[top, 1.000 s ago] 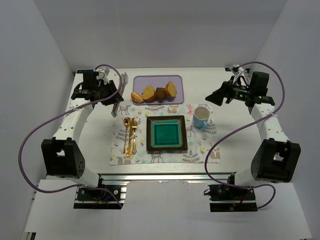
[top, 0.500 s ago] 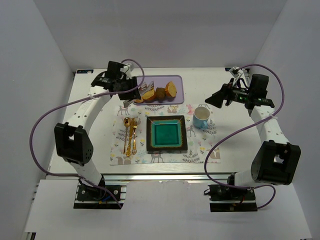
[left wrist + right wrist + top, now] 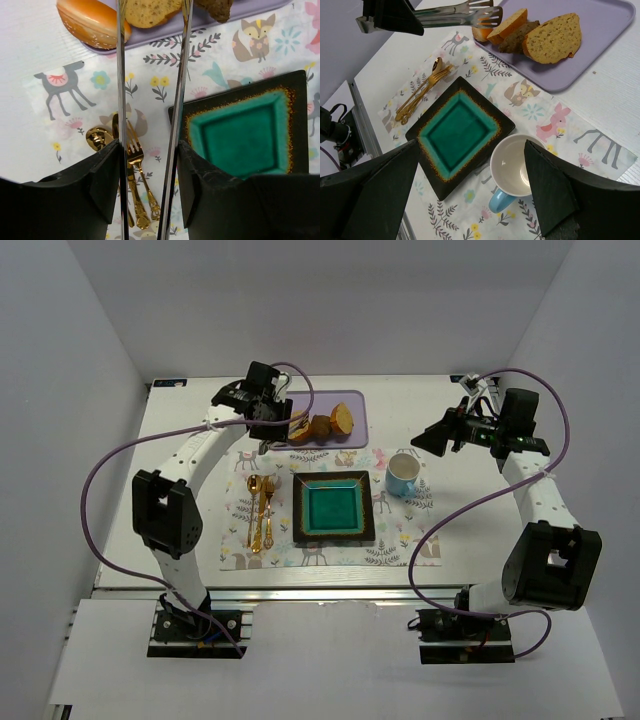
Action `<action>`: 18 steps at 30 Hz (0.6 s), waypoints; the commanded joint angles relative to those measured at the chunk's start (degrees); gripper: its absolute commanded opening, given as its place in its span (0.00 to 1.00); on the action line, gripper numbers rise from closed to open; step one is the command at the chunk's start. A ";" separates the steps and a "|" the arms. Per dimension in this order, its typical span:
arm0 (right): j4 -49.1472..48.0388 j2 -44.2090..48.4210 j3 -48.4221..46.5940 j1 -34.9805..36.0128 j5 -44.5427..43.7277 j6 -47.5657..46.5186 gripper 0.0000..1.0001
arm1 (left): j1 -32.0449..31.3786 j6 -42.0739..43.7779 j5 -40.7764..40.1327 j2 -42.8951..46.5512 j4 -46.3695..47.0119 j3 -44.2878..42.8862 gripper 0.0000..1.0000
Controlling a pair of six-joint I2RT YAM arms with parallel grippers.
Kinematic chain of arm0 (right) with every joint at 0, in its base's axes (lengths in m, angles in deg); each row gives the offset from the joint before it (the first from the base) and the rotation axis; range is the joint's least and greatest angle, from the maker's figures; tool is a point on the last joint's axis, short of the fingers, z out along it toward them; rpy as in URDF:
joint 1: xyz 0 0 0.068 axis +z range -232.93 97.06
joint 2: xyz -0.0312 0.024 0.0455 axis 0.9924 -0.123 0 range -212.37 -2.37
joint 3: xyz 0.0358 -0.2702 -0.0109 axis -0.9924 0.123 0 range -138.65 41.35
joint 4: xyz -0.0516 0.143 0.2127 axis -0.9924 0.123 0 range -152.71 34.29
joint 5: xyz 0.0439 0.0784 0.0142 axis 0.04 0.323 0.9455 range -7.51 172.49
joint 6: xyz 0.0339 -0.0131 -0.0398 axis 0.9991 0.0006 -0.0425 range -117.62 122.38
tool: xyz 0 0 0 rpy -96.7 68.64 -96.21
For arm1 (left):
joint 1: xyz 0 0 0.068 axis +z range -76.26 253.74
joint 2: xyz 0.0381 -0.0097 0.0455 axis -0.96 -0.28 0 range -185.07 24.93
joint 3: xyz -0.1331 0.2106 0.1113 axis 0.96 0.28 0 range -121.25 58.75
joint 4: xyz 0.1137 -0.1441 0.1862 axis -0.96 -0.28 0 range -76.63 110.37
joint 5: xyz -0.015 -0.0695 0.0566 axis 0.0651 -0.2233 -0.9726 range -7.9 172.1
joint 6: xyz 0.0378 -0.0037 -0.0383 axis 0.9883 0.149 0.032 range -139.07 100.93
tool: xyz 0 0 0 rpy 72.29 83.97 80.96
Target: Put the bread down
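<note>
My left gripper should keep going toward the bread [image 3: 150,11] and close there, because the tongs' arms are apart around the bread and the dark brown chunk [image 3: 216,9] is outside them.
The bread [image 3: 300,431] is a flat golden-yellow slice, second from the left on the purple tray [image 3: 355,400]. It also shows in the left wrist view [image 3: 150,11] and the right wrist view [image 3: 509,22]. My left gripper [image 3: 268,420] [image 3: 149,147] holds metal tongs [image 3: 120,75], its fingers still apart. The tongs' two arms stand apart, and their tips [image 3: 485,15] hover over the tray's left end, in line with the bread. The teal plate [image 3: 300,510] lies on the placemat in front. My right gripper [image 3: 422,437] [image 3: 470,145] is open and empty, held above the table right of the tray.
On the tray are also an orange bun [image 3: 92,20], a dark brown chunk [image 3: 320,427] and an orange-golden wedge [image 3: 343,420]. A blue cup [image 3: 402,475] stands right of the plate. Gold cutlery [image 3: 260,510] lies left of it.
My left arm has swung right from the table's left side, carrying the tongs to the tray's left end. The right gripper has barely moved.
</note>
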 commanded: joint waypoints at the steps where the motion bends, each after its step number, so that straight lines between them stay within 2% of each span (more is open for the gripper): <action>1: -0.77 1.12 0.17 -0.29 1.65 -0.22 0.90 | -0.84 1.01 -4.01 0.57 0.64 -2.62 0.56; 8: -0.68 0.77 0.26 -0.29 1.83 -0.22 0.89 | -0.84 0.66 -1.11 -1.62 1.69 -4.12 0.56; 18: -0.50 0.59 0.35 -0.29 1.91 -0.14 0.89 | -1.63 -0.48 -3.04 -4.52 1.26 -5.96 0.55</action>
